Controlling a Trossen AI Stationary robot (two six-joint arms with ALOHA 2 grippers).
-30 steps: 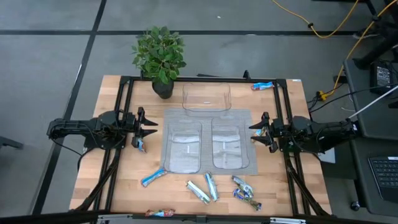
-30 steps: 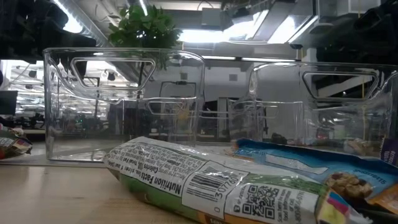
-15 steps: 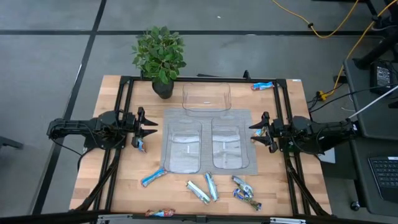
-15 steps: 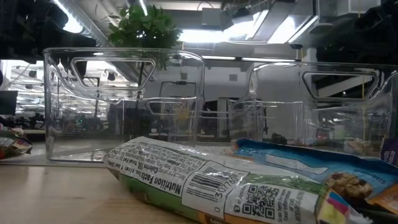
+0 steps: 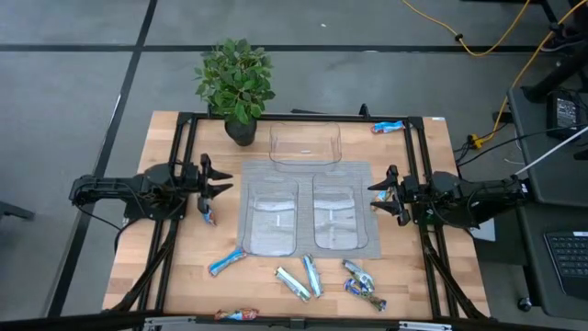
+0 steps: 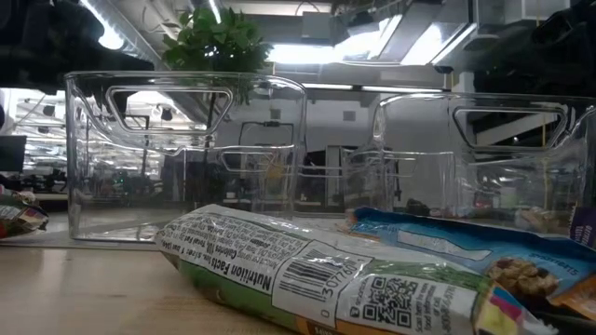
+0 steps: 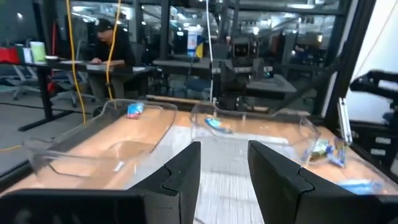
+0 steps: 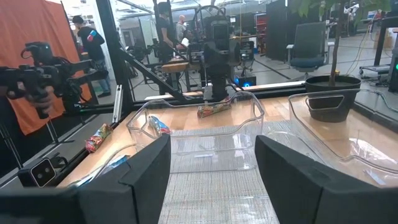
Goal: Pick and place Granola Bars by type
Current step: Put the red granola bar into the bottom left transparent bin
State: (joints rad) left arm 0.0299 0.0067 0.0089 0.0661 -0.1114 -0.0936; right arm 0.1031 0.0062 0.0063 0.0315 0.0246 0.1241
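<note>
A granola bar (image 5: pixel 209 216) is just below my left gripper, and the gripper's fingers point level toward the trays. I should pull back and tip down before I grasp that bar.
Several granola bars lie flat on the wooden table's near part: two blue ones, a pale green one and dark crinkly ones (image 5: pixel 364 283). Another bar (image 5: pixel 237 314) lies at the near edge, one (image 5: pixel 387 127) at the far right corner, and one (image 5: pixel 208 214) just below my left gripper. My left gripper (image 5: pixel 223 184) hovers open at the table's left, pointing level toward the trays. My right gripper (image 5: pixel 372 195) hovers open at the right, facing it. In each wrist view the fingers (image 7: pixel 186 171) (image 8: pixel 146 168) have nothing between them.
Three clear plastic trays stand in the middle: one far (image 5: pixel 305 142), on bare wood, two side by side nearer (image 5: pixel 273 216) (image 5: pixel 336 213), on a grey mat (image 5: pixel 308 248). A potted plant (image 5: pixel 237 83) stands at the far left. A black frame (image 5: pixel 184 147) runs along the table's sides.
My left gripper has swung its fingers a little toward the table's far edge, staying in place and open. The bars, the trays and the right arm have kept still.
</note>
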